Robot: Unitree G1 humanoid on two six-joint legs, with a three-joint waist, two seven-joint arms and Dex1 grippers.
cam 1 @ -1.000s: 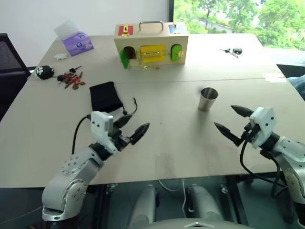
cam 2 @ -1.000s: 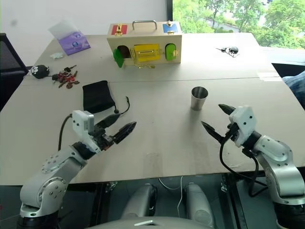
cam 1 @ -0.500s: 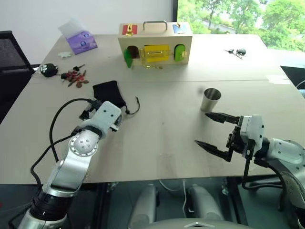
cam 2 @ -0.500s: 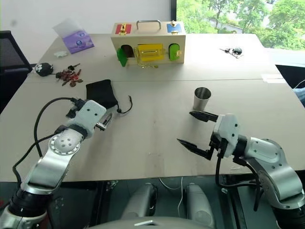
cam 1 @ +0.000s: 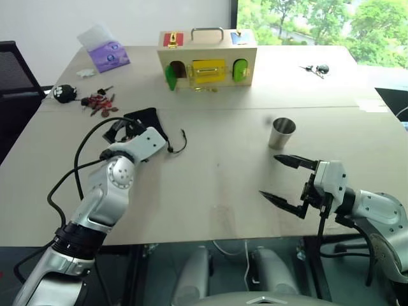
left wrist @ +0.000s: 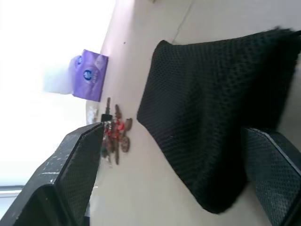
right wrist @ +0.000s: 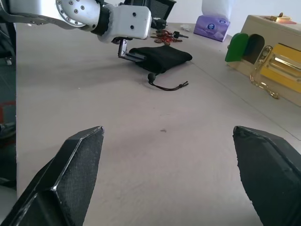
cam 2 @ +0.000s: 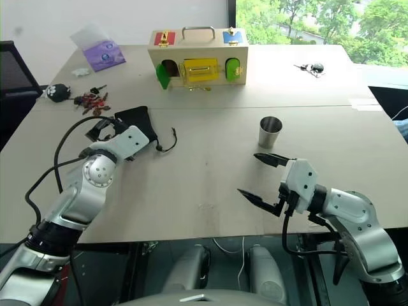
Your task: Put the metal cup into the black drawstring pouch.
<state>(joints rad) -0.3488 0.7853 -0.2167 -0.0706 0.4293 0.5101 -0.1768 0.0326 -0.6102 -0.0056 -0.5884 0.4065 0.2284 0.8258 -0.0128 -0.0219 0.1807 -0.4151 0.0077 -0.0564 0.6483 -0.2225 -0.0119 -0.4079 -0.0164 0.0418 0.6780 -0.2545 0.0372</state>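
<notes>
My gripper will make the black drawstring pouch (cam 1: pixel 150 120) round out and hide the metal cup when it pushes the cup in, because the mesh (left wrist: pixel 202 103) lies wide and slack.
The metal cup (cam 1: pixel 280 132) stands upright on the table, right of centre. The black drawstring pouch (cam 1: pixel 152 119) lies flat at left of centre, its cord (cam 1: pixel 179 144) trailing toward the middle. My left gripper (left wrist: pixel 171 134) is at the pouch's near edge, open, its fingers (left wrist: pixel 77 165) wide on either side of the fabric, gripping nothing. In the head views the wrist housing (cam 1: pixel 145 141) hides those fingers. My right gripper (cam 1: pixel 268 175) hovers open and empty just in front of the cup, apart from it.
A wooden latch box (cam 1: pixel 207 60) stands at the back centre. A purple tissue pack (cam 1: pixel 108 56), a black-and-white toy (cam 1: pixel 64 94) and a bunch of keys (cam 1: pixel 99 105) lie at the back left. More keys (cam 1: pixel 313 68) lie at the back right. A black chair (cam 1: pixel 13 70) stands beyond the table's left side.
My left arm has reached forward and left from the table's front to the pouch, rolling its wrist. The right gripper has drifted a little to the left. The camera shifted slightly.
</notes>
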